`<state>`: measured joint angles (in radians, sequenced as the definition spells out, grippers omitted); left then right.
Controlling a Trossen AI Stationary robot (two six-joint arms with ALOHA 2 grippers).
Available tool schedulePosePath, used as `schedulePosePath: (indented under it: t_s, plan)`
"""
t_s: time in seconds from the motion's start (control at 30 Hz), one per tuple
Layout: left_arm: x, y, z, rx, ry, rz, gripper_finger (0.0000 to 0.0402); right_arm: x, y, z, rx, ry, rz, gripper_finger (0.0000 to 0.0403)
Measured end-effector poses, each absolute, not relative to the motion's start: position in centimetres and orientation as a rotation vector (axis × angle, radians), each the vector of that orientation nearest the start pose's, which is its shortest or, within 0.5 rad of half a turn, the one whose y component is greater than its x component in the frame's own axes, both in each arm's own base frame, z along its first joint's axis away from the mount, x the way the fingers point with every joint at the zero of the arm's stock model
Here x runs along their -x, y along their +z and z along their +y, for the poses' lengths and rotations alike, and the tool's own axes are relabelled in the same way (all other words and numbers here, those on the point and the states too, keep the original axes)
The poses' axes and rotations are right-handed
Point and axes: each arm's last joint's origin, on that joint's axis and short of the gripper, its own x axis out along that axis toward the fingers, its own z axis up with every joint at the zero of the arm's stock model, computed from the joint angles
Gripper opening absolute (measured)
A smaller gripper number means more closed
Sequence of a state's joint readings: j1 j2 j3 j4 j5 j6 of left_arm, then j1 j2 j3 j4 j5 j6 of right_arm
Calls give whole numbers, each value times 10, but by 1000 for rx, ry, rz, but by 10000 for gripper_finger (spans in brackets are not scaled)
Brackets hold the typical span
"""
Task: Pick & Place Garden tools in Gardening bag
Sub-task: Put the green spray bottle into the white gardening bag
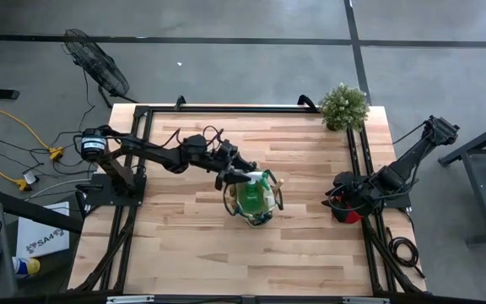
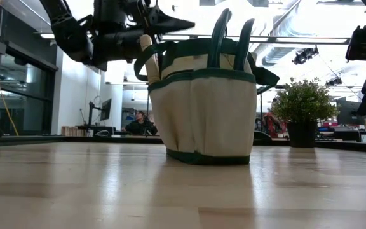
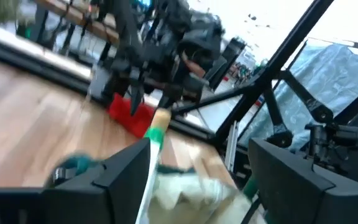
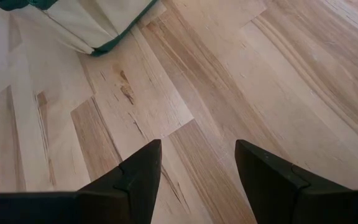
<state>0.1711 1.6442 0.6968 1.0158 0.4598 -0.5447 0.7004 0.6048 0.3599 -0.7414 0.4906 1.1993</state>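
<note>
The green-tipped white shaft lies at a slant near one finger of my tilted left gripper. I should set my left gripper straight and take hold of the shaft centered from above.
The gardening bag stands upright on the table's middle, beige with green trim. A garden tool's wooden handle sticks up out of its left side, and green things show inside. My left gripper reaches level over the bag's rim and is open, with the spray bottle's white, green-tipped nozzle between the fingers, close to one of them. My right gripper hangs open over bare wood at the table's right. A red glove lies under it. My left gripper has its fingers spread on either side of the white, green-tipped head of the spray bottle, which stands in the bag. The nozzle is right beside one finger; whether it touches that finger, I cannot tell.
A bushy potted plant stands at the table's far right corner. Black frame rails run along the table's left and right sides. Bare wood lies in front of the bag and to its right.
</note>
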Motion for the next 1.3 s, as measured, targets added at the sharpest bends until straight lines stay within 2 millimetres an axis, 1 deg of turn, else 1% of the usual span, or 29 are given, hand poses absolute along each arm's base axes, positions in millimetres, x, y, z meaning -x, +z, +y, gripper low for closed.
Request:
schedulePosePath:
  t_s: [0.1, 0.2, 0.33, 0.4, 0.5, 0.6, 0.73, 0.93, 1.13, 1.23, 1.3]
  plan:
    - [-319, 220, 42, 478, -301, -25, 266, -90, 175, 58, -575, -303, 785, 197]
    - [-325, 231, 43, 437, -278, -7, 265, -90, 175, 58, -575, -303, 785, 197]
    - [-340, 240, 46, 372, -238, 168, 253, -90, 175, 58, -575, -303, 785, 197]
    - [-346, 246, 47, 288, -225, 247, 247, -90, 175, 58, -575, -303, 785, 197]
    - [-352, 255, 42, 149, -188, 348, 242, -90, 175, 58, -575, -303, 785, 197]
    - [-356, 260, 39, 23, -145, 390, 241, -90, 175, 58, -575, -303, 785, 197]
    - [-357, 260, 34, -45, -167, 400, 241, -90, 175, 58, -575, -303, 785, 197]
    - [-365, 247, 32, -44, -189, 423, 241, -90, 175, 58, -575, -303, 784, 197]
    - [-369, 241, 31, -45, -197, 422, 241, -91, 175, 59, -578, -300, 782, 197]
    - [-369, 241, 30, -38, -207, 430, 232, -91, 175, 59, -582, -298, 778, 197]
    - [-369, 240, 30, -37, -207, 435, 216, -91, 175, 59, -583, -297, 777, 197]
